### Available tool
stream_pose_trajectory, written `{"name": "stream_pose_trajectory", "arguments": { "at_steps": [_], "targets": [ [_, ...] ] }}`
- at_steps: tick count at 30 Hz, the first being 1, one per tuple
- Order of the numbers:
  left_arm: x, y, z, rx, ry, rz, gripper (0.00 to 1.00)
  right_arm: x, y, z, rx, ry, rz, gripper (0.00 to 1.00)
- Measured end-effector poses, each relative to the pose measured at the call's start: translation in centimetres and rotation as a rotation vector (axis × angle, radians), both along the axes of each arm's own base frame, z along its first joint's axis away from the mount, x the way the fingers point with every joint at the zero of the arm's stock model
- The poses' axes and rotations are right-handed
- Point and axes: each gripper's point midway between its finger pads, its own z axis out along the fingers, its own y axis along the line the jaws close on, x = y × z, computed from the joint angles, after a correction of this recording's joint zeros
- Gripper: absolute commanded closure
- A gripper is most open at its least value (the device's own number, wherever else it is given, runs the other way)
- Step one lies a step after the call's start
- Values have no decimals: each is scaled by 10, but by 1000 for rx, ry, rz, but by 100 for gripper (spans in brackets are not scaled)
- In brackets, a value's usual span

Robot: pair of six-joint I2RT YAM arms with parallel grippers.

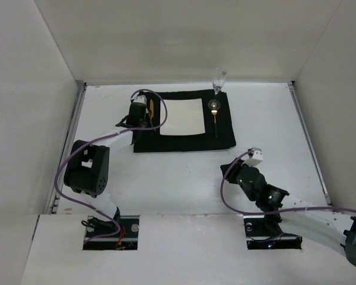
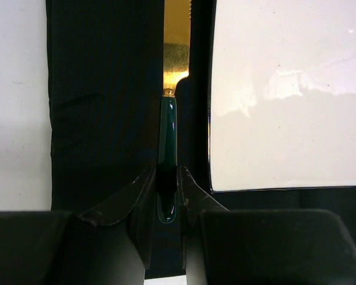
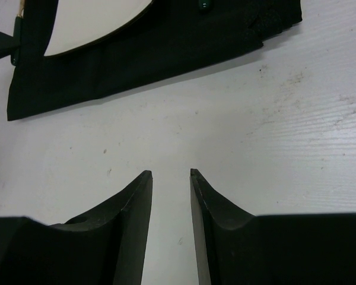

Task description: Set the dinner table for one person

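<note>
The gold utensil is parallel to the white plate's edge. My left gripper should keep lowering it to the open mat part's middle and let go of it there.
A black mat lies on the white dinner table, with a white square plate on it. A gold spoon with a dark handle lies right of the plate, and a clear glass stands at the mat's far right corner. My left gripper is left of the plate. In the left wrist view it is shut on the dark green handle of a gold utensil, which is held just above the mat beside the plate. My right gripper is open and empty over bare table, near the mat's front edge.
Upright white walls close in the table on the left, back and right. Metal rails run along its side edges. A white ledge spans the near edge by the arm bases. Purple cables loop beside both arms.
</note>
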Motion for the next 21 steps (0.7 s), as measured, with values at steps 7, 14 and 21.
{"name": "stream_pose_trajectory", "arguments": {
  "at_steps": [7,14,21],
  "targets": [
    [14,1,1,21,-10,6,95,0,-1,-1,-3,0,-4,62],
    [12,10,-28,60,56,25,95,1,-2,2,4,-9,-9,62],
    [12,17,-34,79,70,37,95,1,-2,2,3,-9,-11,61]
  ]
}}
